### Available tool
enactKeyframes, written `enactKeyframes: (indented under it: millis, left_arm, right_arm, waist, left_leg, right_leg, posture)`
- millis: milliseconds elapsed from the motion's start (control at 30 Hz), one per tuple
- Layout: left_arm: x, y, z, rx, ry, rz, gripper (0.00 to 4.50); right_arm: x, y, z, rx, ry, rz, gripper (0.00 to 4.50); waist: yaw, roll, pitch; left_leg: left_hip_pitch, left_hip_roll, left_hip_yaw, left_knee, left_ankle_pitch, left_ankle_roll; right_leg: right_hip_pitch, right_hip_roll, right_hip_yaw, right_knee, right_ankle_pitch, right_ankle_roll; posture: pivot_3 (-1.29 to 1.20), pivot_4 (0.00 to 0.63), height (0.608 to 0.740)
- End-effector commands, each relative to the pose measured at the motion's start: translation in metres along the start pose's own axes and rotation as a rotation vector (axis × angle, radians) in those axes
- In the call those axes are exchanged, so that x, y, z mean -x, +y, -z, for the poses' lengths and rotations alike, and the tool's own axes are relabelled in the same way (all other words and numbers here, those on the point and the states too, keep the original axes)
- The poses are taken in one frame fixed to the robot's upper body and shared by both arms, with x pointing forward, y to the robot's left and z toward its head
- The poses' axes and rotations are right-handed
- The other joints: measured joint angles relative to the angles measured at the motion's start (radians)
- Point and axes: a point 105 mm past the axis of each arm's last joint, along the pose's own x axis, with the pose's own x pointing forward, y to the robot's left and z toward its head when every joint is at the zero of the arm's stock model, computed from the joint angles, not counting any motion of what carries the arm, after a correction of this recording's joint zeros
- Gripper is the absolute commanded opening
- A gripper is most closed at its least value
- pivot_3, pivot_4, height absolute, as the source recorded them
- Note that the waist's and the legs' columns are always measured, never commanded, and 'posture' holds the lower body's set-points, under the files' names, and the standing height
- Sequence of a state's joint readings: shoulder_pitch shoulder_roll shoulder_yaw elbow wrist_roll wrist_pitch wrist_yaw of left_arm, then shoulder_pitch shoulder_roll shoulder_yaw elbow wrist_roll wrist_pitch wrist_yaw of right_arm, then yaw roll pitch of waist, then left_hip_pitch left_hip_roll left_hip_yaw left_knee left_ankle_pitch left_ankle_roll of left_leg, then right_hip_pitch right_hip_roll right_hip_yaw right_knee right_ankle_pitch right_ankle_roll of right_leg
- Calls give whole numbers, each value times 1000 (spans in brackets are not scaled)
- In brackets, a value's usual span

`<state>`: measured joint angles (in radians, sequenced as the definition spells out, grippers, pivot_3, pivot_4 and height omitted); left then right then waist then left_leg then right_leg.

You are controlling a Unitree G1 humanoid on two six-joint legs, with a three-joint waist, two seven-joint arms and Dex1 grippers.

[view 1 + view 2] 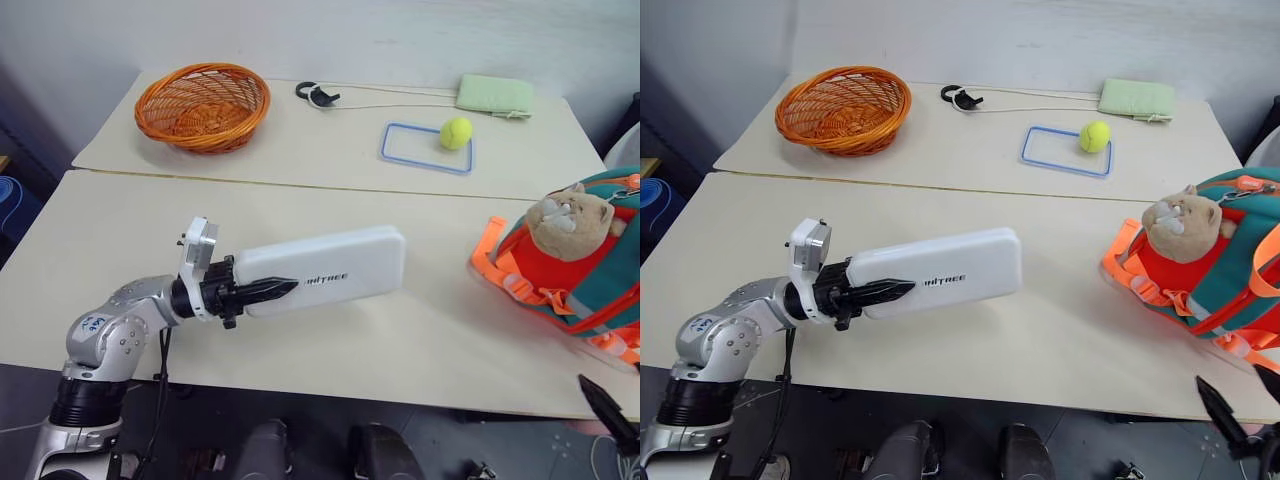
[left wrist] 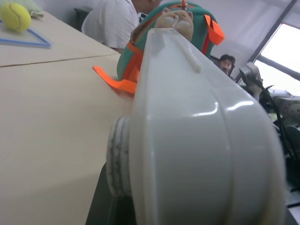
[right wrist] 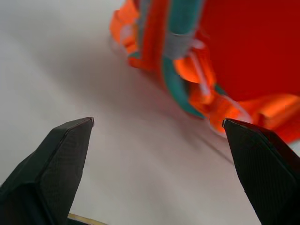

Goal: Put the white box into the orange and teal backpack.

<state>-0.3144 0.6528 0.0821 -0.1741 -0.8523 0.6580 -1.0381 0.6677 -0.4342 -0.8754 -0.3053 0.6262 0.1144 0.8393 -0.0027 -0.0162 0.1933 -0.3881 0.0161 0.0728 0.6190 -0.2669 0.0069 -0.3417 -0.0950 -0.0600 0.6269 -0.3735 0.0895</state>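
Observation:
A metal clip (image 1: 624, 193) joins the tan plush animal (image 1: 568, 223) to the backpack's zipper, so the plush animal will swing along when I pull the backpack.
The white box (image 1: 330, 268), a long flat case with dark lettering, hangs level above the near table, its free end pointing toward the backpack. My left gripper (image 1: 283, 287) is shut on its left end, one black finger lying across the lid. The orange and teal backpack (image 1: 570, 270) lies at the table's right edge with a tan plush animal (image 1: 570, 220) on top; the left wrist view shows the backpack (image 2: 140, 51) beyond the box's (image 2: 197, 140) far end. My right gripper (image 3: 158, 123) is open, low by the near right table edge, facing the backpack's (image 3: 234, 47) orange straps.
On the far table stand an orange wicker basket (image 1: 203, 105), a black cable clip (image 1: 317, 95), a blue-rimmed clear lid (image 1: 400, 150) with a tennis ball (image 1: 456, 133), and a light green pad (image 1: 495, 95). A seated person (image 2: 112, 21) is behind the backpack.

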Motion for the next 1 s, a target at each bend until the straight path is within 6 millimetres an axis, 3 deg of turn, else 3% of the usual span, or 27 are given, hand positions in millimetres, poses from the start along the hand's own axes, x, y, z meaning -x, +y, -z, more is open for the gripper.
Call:
enactKeyframes:
  millis: [33,167,267,333,467,600,633,767,867,1000]
  left_arm:
    - [4,-2,-8,-48,-20,8,1228]
    - [5,-3,-8,-30,-39,5,1228]
    - [8,-1,-11,-14,-73,-28,1228]
    - [13,3,-16,-10,-107,-63,1228]
    - [32,19,-51,32,-316,-208,1228]
    - [54,30,-68,71,-408,-330,1228]
    - [59,35,-66,93,-424,-376,1228]
    - [71,43,-53,122,-436,-491,1228]
    - [76,48,-50,123,-471,-550,1228]
    - [86,41,-57,103,-537,-569,1228]
  right_arm:
    - [-16,-2,-32,50,-119,-56,4498]
    - [-50,15,-50,31,-185,-199,4498]
    - [-79,21,-55,20,-212,-259,3888]
    - [-94,28,-54,38,-203,-309,3254]
    - [-118,46,-64,28,-241,-411,1797]
    - [-134,80,-79,23,-293,-564,377]
    - [-138,100,-86,13,-317,-643,69]
    - [-142,171,-112,-18,-404,-929,29]
    - [-132,220,-131,-60,-453,-1142,29]
    - [-114,240,-148,-97,-428,-1304,29]
  waist:
    - [-8,1,0]
    - [-7,1,0]
    - [-2,1,0]
    - [-1,1,0]
    - [0,0,1]
    - [-7,0,1]
    - [-7,0,1]
    - [-27,0,1]
    - [-29,-2,2]
    - [-24,-3,3]
  left_leg:
    - [0,0,1,0,0,1]
    - [1,0,1,2,1,3]
    - [1,0,1,2,2,3]
    - [1,0,1,3,1,3]
    - [-2,0,-2,9,1,3]
    - [-2,0,-3,12,1,4]
    - [-1,0,-3,12,1,4]
    - [-1,0,-3,11,1,2]
    - [-2,1,-3,10,2,1]
    - [-5,0,-4,12,2,1]
  right_leg:
    - [0,0,1,0,0,0]
    - [0,-1,1,2,0,1]
    - [0,-1,1,4,0,1]
    - [-1,-1,0,5,0,1]
    - [-1,-1,-2,9,0,1]
    - [0,-1,-3,11,1,1]
    - [0,-1,-3,11,1,1]
    - [-1,-1,-3,13,1,1]
    - [-3,0,-3,15,1,1]
    - [-6,-1,-3,16,1,1]
  posture:
    - [0,150,740]
    - [0,150,740]
    - [0,150,740]
    - [0,150,740]
    - [0,150,740]
    - [0,150,740]
    - [0,150,740]
    - [0,150,740]
    - [0,150,740]
    - [0,150,740]
